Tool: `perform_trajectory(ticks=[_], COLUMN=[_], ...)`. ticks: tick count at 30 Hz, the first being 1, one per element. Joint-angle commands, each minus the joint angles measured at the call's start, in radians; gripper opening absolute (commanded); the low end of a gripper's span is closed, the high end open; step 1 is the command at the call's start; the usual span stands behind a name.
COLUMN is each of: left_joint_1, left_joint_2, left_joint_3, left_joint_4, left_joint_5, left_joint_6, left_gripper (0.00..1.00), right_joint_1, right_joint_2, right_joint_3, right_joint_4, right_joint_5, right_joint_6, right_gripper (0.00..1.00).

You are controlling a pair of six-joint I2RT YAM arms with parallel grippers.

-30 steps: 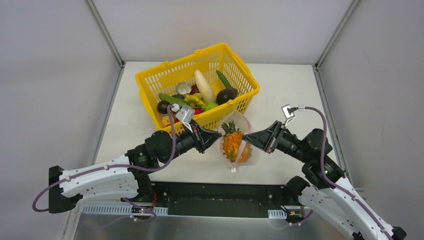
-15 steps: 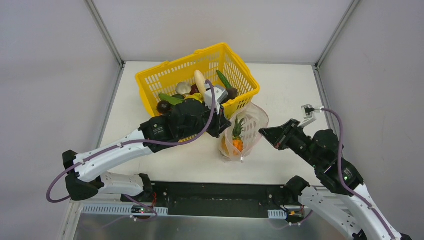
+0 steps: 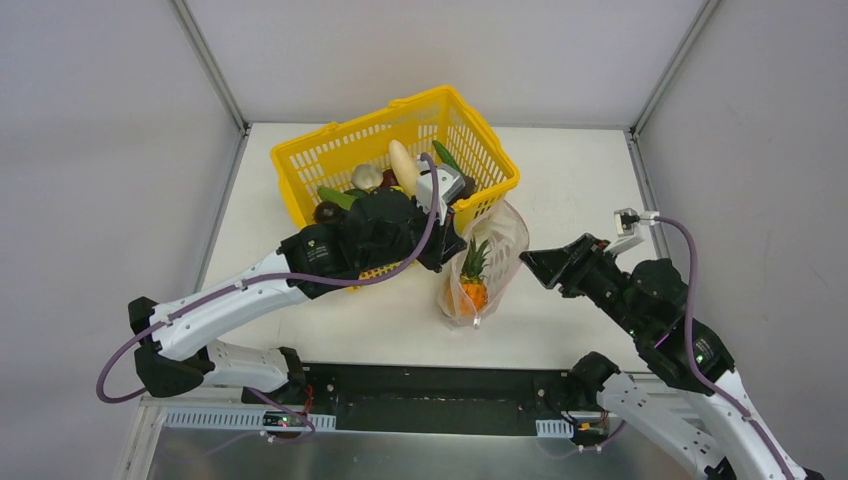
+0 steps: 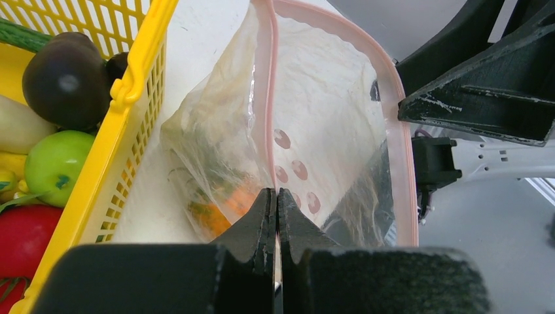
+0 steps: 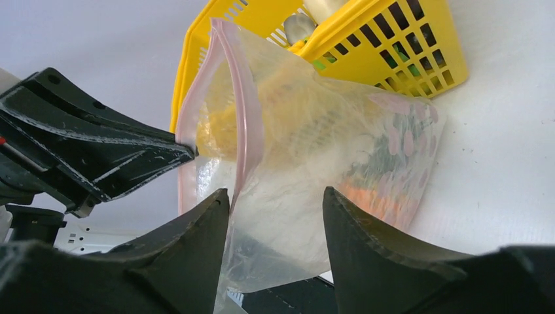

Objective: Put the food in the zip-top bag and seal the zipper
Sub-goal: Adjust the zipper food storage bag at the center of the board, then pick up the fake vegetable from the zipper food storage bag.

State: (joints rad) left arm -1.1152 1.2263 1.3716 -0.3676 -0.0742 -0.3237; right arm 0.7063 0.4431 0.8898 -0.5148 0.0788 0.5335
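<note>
The robot's left gripper alone holds the bag's opening (image 4: 325,98) open, so next the right gripper pinches the bag's opposite zipper strip (image 5: 247,124) before the left gripper gets the white radish.
The clear zip-top bag (image 3: 497,240) hangs at the basket's front right corner with an orange and green toy food (image 3: 470,285) inside. My left gripper (image 3: 456,243) is shut on the pink zipper (image 4: 400,131); its jaws (image 4: 275,196) pinch the strip on the near side of the open mouth. My right gripper (image 3: 530,262) stands open just right of the bag. In the right wrist view its fingers (image 5: 275,203) flank the bag's crinkled wall (image 5: 307,150) without closing on it. More food lies in the basket: a white radish (image 3: 403,165), a dark eggplant (image 4: 64,80) and a green apple (image 4: 55,163).
The yellow lattice basket (image 3: 330,150) sits at the table's centre back, its front rim (image 4: 141,72) right against the bag. My left arm (image 3: 250,290) stretches across the basket's front. White table surface (image 3: 580,180) lies to the right, bounded by grey walls.
My right gripper opened, let go of the bag and drew back to the right. My left gripper swung up toward the basket, carrying the bag's edge along.
</note>
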Motion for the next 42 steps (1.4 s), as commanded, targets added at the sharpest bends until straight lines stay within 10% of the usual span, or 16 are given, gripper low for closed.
perform_trajectory(ticks=[1,9,18,22,27,37,42], left_joint_1=[0.005,0.005,0.007,0.02,0.061,0.27,0.419], left_joint_2=[0.008,0.032,0.041,0.082,0.129,0.09,0.104], left_joint_3=[0.057,0.089,0.129,0.211,0.279,0.228,0.181], left_joint_4=[-0.011,-0.027,-0.069,-0.107,-0.137,-0.229,-0.223], left_joint_5=[0.029,0.036,-0.059,-0.061,-0.032,-0.095,-0.068], left_joint_6=[0.026,0.03,0.056,0.067,0.065,0.081,0.061], left_gripper=[0.0,0.0,0.0,0.0,0.58,0.98,0.99], right_joint_1=[-0.002,-0.002,-0.002,-0.002,-0.002,-0.001,-0.002], right_joint_2=[0.054,0.218,0.211,0.227,0.27,0.349,0.361], right_joint_3=[0.071,0.182,0.211,0.27,0.366,0.22,0.11], right_joint_4=[0.011,-0.04,-0.06,-0.09,-0.186,-0.113,0.028], right_joint_5=[-0.016,-0.037,0.025,0.083,0.273,0.158,0.01], right_joint_6=[0.016,-0.007,-0.025,-0.057,-0.109,-0.132,-0.077], right_gripper=[0.58,0.59,0.01,0.0,0.0,0.0,0.0])
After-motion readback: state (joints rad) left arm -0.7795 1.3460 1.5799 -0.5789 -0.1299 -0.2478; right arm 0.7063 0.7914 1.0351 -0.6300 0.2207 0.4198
